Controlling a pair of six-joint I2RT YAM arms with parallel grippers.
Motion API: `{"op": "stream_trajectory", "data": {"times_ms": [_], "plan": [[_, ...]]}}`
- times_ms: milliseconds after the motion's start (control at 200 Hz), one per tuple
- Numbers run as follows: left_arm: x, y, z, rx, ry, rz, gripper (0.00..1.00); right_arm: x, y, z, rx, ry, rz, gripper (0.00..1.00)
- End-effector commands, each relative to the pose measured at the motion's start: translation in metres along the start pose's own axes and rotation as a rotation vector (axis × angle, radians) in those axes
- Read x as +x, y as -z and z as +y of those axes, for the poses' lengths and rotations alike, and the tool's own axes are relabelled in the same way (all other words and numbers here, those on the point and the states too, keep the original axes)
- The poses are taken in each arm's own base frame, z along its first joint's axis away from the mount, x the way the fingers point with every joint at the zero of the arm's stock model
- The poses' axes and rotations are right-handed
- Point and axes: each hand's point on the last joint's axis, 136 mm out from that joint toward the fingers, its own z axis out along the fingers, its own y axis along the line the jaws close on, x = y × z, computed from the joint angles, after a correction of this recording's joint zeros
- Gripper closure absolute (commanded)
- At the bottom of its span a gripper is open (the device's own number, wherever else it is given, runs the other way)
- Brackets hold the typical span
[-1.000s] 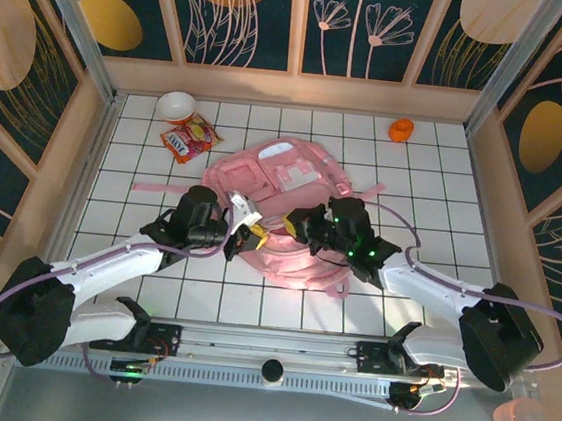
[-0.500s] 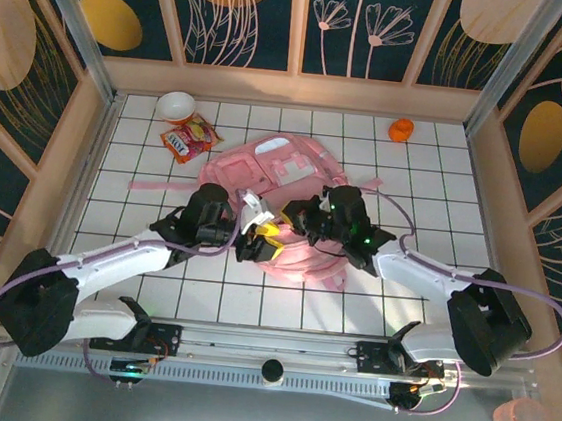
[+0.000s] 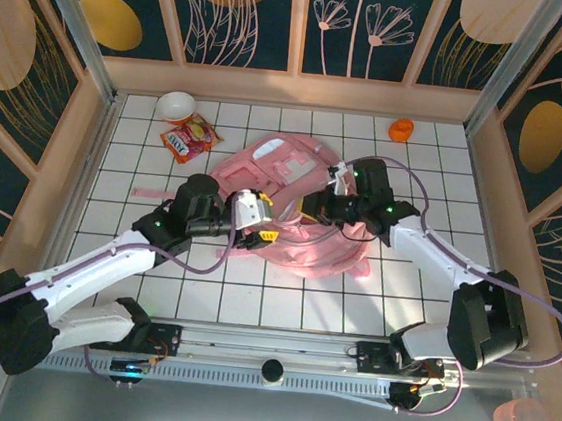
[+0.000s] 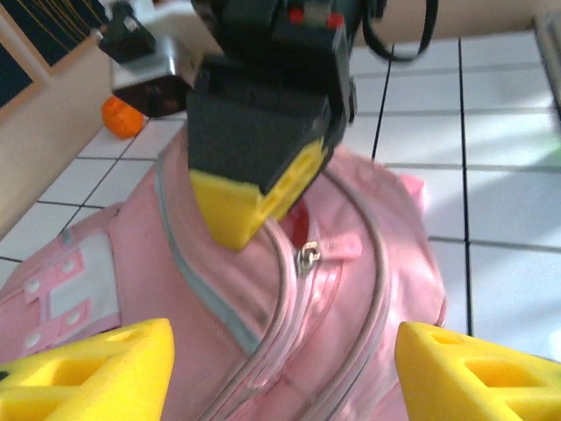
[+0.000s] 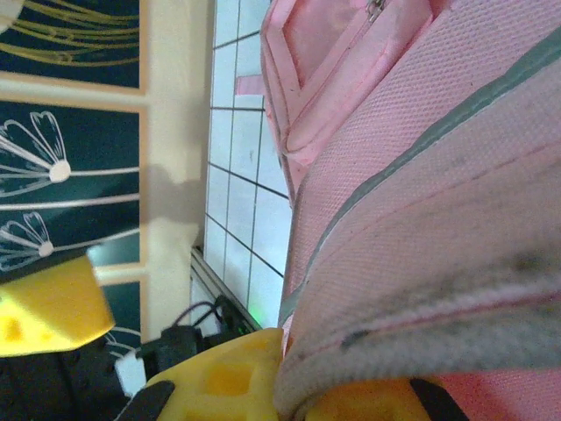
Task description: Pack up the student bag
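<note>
The fold [image 4: 278, 243] beside the zip pull is pinched in my right gripper, so my left gripper should hold the seam [image 4: 268, 358] below, freeing my right to take the pull.
The student bag [image 3: 292, 247], a big soft pink backpack with white trim, lies in the middle of the tiled table. My right gripper [image 3: 325, 203] is shut on a fold of its fabric and holds that edge up. In the right wrist view the pink mesh edge [image 5: 412, 263] runs between its yellow fingers [image 5: 223, 377]. My left gripper [image 3: 262, 225] hovers open just left of it. In the left wrist view its two fingertips [image 4: 92, 368] stand wide apart over a zip with a metal pull [image 4: 308, 257], touching nothing. The right gripper [image 4: 250, 206] pinches the bag just beyond.
At the back left stand a white bowl [image 3: 176, 106] and a red snack packet [image 3: 190, 140]. A small orange object [image 3: 401, 130] lies at the back right. A pink strap [image 3: 152, 192] trails left of the bag. Wooden walls [image 3: 294, 89] fence the table.
My left gripper has opened and let go of the bag. The right gripper has pulled its fold of fabric away toward the far right, dragging the bag that way.
</note>
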Motion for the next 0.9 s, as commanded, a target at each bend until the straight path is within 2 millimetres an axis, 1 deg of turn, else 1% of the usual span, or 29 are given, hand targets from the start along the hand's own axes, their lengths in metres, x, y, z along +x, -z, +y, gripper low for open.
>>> {"op": "stream_trajectory", "data": {"times_ms": [0,180,255,295,360,450,505,535,586,636,771,896], "plan": [[0.009,-0.013,0.006,0.003,-0.097,0.044,0.35,0.002,0.008,0.025,-0.093,0.147,0.065,1.0],[0.009,-0.035,0.004,0.06,-0.079,0.001,0.38,-0.004,0.008,0.031,-0.11,0.143,0.057,1.0],[0.011,-0.041,0.002,0.079,-0.073,-0.006,0.42,-0.005,0.007,0.034,-0.128,0.138,0.058,1.0],[0.011,-0.044,0.002,0.083,-0.068,-0.007,0.48,-0.005,0.008,0.037,-0.137,0.139,0.055,1.0],[0.013,-0.048,0.006,0.057,-0.051,-0.002,0.64,-0.006,0.009,0.037,-0.142,0.139,0.048,1.0],[0.011,-0.048,0.009,0.04,-0.045,-0.012,0.83,-0.008,0.012,0.037,-0.127,0.142,0.034,1.0],[0.011,-0.047,0.01,0.029,-0.033,-0.013,0.95,-0.009,0.016,0.032,-0.085,0.145,0.016,0.9],[0.011,-0.047,0.01,0.027,-0.025,-0.015,1.0,-0.009,0.019,0.028,-0.052,0.149,0.003,0.83],[0.01,-0.046,0.009,0.029,-0.009,-0.019,1.0,-0.01,0.025,0.025,-0.006,0.163,-0.022,0.73],[0.01,-0.045,0.009,0.028,0.013,-0.022,1.0,-0.009,0.032,0.019,0.052,0.174,-0.047,0.69],[0.009,-0.045,0.009,0.024,0.057,-0.029,1.0,-0.002,0.053,0.002,0.198,0.192,-0.111,0.64],[0.007,-0.044,0.011,0.015,0.072,-0.034,1.0,0.008,0.07,-0.001,0.316,0.246,-0.16,0.6]]}}
